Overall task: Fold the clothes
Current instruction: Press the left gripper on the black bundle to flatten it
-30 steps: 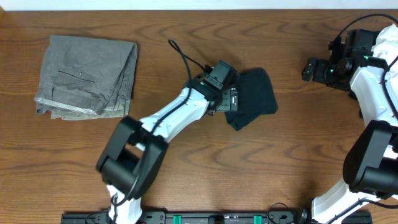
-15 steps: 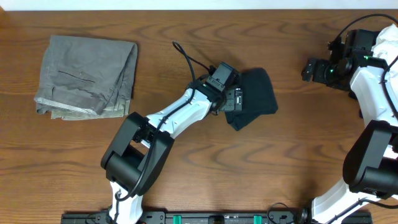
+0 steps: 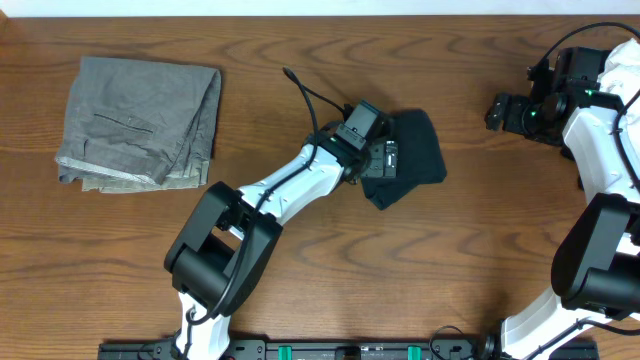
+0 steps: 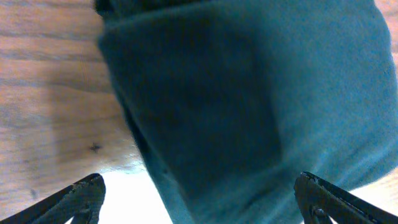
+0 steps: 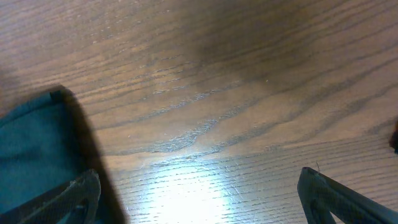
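The black T-shirt's front edge (image 3: 414,190) runs at a slant, away from the grey trousers, so the robot's left gripper should pinch the folded side (image 4: 186,193), pull it toward the trousers and square it up.
The black T-shirt (image 3: 412,152) lies folded into a small bundle at the table's middle; no logo shows. My left gripper (image 3: 386,160) is open at its left edge, over the fabric. In the left wrist view the dark cloth (image 4: 249,106) fills the space between my wide-apart fingers (image 4: 202,202). Folded grey trousers (image 3: 140,122) lie at the far left. My right gripper (image 3: 497,110) is open and empty above bare wood at the right; its wrist view shows the fingers (image 5: 199,196) apart and the shirt's edge (image 5: 31,149) at the left. A white garment (image 3: 622,68) lies at the far right edge.
The wooden table (image 3: 300,270) has bare wood in front of the shirt and between the shirt and the trousers. The right arm's body stands along the right edge.
My left gripper has crept a little to the right, further onto the black T-shirt. The right arm and the garments have not moved.
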Motion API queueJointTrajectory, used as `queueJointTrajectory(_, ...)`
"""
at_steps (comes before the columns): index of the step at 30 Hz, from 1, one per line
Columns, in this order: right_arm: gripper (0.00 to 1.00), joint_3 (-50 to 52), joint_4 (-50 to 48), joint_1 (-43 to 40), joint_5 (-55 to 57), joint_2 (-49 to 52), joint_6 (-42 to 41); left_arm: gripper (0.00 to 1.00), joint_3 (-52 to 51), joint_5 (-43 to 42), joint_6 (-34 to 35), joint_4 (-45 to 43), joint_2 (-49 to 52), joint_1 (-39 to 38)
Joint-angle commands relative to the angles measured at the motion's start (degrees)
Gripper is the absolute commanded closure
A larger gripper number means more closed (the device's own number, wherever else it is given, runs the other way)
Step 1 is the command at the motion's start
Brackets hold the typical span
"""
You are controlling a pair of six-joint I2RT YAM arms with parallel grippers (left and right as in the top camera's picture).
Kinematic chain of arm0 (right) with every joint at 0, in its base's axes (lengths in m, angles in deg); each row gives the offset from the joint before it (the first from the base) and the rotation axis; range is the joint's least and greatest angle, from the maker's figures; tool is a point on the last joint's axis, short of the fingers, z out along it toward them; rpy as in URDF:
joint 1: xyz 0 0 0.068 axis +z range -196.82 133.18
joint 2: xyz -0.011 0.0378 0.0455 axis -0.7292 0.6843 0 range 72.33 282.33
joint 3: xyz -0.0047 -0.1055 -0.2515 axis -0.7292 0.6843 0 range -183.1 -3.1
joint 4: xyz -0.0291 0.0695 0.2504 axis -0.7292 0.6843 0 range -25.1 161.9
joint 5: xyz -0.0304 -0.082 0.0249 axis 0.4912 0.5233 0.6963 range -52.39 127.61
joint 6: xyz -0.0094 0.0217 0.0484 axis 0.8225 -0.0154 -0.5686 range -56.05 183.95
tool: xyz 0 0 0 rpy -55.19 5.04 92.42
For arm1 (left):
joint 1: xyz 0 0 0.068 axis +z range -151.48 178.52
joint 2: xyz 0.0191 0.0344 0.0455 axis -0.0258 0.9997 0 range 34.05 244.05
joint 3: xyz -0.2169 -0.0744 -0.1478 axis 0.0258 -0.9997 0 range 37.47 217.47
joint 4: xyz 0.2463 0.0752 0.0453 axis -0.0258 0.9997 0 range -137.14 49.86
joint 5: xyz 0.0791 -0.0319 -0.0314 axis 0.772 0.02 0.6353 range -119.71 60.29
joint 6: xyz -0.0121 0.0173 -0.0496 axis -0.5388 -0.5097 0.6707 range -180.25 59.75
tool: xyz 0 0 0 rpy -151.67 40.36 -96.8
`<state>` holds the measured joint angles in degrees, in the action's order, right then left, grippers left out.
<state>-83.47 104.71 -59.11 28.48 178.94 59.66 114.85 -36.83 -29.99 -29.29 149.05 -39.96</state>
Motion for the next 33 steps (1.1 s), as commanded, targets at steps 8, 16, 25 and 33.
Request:
queueJointTrajectory(8,0.01,-0.1,0.1,-0.1,0.3,0.4,0.1,0.02,1.1,6.4,0.9,4.4,1.6,-2.3)
queueJointTrajectory(16,0.01,-0.1,0.1,-0.1,0.3,0.4,0.1,0.14,0.6,10.8,0.9,8.2,1.8,-2.4)
queueJointTrajectory(25,0.01,-0.1,0.1,-0.1,0.3,0.4,0.1,0.14,0.3,15.1,-4.6,11.0,2.8,-1.0)
queueJointTrajectory(33,0.01,-0.1,0.0,-0.1,0.3,0.4,0.1,0.14,0.3,28.5,-14.7,12.5,2.8,3.5)
